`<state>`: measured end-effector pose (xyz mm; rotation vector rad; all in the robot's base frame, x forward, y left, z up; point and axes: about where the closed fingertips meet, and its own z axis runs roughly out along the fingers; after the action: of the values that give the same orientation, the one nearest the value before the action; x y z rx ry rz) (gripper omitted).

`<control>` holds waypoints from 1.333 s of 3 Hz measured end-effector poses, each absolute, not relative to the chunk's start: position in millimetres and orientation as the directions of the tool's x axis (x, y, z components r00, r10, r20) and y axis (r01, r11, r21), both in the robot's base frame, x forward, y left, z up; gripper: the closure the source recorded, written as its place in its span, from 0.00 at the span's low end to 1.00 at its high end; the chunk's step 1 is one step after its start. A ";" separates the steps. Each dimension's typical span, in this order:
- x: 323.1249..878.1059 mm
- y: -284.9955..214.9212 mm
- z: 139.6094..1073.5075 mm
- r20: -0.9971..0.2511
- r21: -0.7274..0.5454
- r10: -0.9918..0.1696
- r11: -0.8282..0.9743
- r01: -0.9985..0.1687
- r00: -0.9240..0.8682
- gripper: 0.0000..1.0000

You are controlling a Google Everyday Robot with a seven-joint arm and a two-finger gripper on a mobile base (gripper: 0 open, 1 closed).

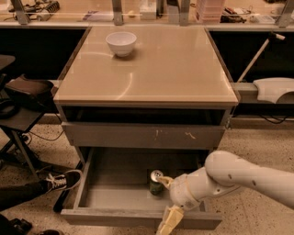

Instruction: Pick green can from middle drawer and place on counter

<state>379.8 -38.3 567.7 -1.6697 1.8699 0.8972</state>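
Next, my gripper backs off first, because one of its fingers hangs over the drawer's front panel (pixel 149 218). It should then come in with both fingers around the green can (pixel 156 182).
The green can (pixel 156 182) stands upright on the floor of the middle drawer (pixel 115 198), which is pulled out at the bottom of the grey cabinet. My gripper (pixel 166 202) has come in from the right on the white arm and hangs over the drawer's front right part. It is open: one cream finger (pixel 164 181) sits just right of the can's top, the other (pixel 169 221) points down over the drawer's front panel. The can is not held. The beige counter (pixel 156 69) tops the cabinet.
A white bowl (pixel 121 43) rests on the counter's back left. The scratched drawer front (pixel 142 135) above is closed. A person's shoe (pixel 62 180) and a dark chair (pixel 23 92) stand left of the cabinet. A cluttered ledge (pixel 147 13) runs behind.
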 end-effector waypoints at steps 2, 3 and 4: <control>389.7 -35.6 527.8 -0.745 0.178 -0.633 0.114 -0.977 -0.210 0.00; 412.9 -60.4 521.3 -0.783 0.128 -0.565 0.262 -0.957 -0.259 0.00; 422.2 -81.1 529.9 -0.837 0.024 -0.484 0.435 -0.900 -0.256 0.00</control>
<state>422.2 -81.1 529.9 -1.1715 1.8943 0.6628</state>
